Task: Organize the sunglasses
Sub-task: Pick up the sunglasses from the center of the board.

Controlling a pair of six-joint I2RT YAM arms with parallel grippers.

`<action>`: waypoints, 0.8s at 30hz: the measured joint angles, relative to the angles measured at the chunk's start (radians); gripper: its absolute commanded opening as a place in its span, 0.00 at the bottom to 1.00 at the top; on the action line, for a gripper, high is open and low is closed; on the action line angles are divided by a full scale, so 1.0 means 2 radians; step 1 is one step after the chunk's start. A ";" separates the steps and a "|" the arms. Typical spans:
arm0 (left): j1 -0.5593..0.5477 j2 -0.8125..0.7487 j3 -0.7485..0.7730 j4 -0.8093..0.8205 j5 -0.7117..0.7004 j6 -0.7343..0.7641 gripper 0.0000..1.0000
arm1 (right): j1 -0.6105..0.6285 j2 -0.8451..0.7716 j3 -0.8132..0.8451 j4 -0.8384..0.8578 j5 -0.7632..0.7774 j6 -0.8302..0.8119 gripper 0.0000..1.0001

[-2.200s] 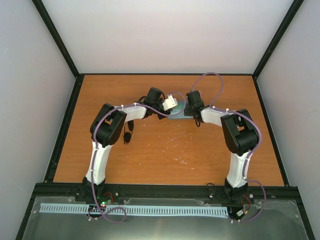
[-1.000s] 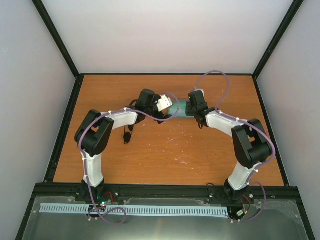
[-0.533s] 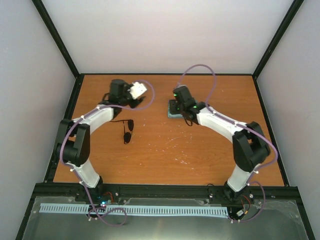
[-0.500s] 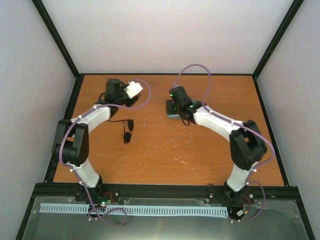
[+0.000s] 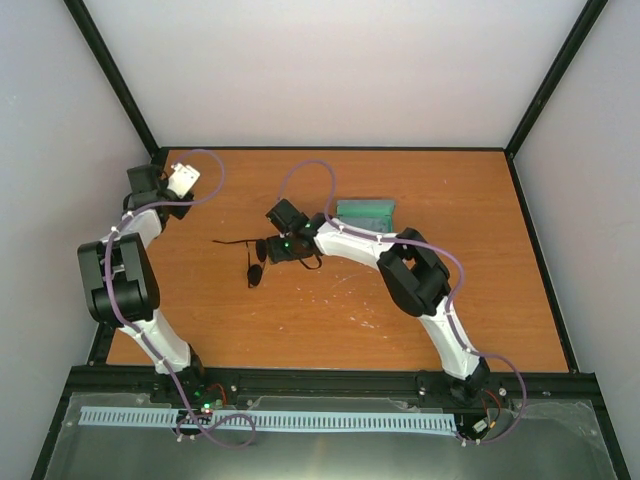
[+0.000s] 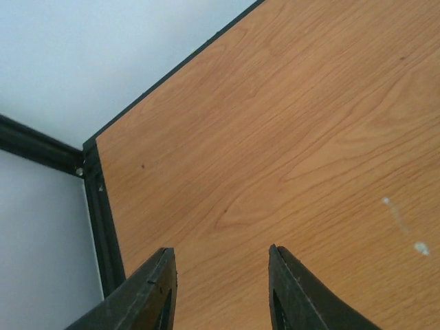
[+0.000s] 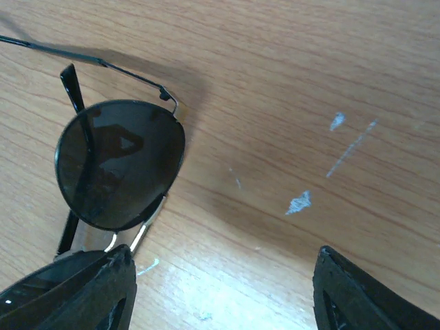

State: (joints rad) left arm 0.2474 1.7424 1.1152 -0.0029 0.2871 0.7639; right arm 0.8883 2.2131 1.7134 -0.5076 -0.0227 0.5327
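The sunglasses' lens [image 7: 120, 165] is outside the right gripper's fingers, far from the left gripper, so the robot's right gripper should put its fingers on both sides of the sunglasses' rim [image 7: 117, 223] by the bridge before it closes.
The sunglasses [image 5: 254, 264] lie unfolded on the wooden table left of centre, one thin arm stretched out to the left. My right gripper [image 5: 272, 247] hovers just to their right, open. In the right wrist view a dark lens [image 7: 120, 165] fills the left side, and the second lens shows at the bottom left corner beside the left finger [image 7: 96, 285]. Only bare wood lies between the fingertips of the right gripper [image 7: 223, 275]. My left gripper [image 5: 148, 178] is at the table's back left corner, open over bare wood [image 6: 221, 251] and holding nothing.
The oblong grey-blue case [image 5: 365, 212], open with its green inside showing, sits at the back middle of the table behind the right forearm. A black frame rail [image 6: 103, 220] and pale walls border the table at the back left corner. Pale flecks [image 7: 299, 201] mark the wood.
The left arm swung from the table's middle to the back left corner. The right arm left the case and swept left to the sunglasses. The case now lies uncovered.
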 measured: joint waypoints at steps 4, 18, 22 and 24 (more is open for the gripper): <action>0.023 0.002 0.000 0.001 0.009 0.002 0.38 | 0.000 0.019 0.037 -0.013 -0.022 0.019 0.72; 0.037 0.005 -0.011 0.015 0.034 0.001 0.38 | 0.030 0.048 0.109 -0.034 -0.043 0.052 0.73; 0.040 0.005 -0.011 0.017 0.040 0.001 0.38 | 0.039 0.080 0.145 -0.055 -0.035 0.053 0.71; 0.042 0.005 -0.012 0.018 0.042 0.001 0.38 | 0.043 0.095 0.159 -0.066 -0.030 0.056 0.70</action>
State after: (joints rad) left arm 0.3313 1.7523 1.0908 0.0326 0.3710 0.7658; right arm 0.9752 2.4031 2.0312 -0.6395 -0.0818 0.6441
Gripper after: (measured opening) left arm 0.377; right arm 0.718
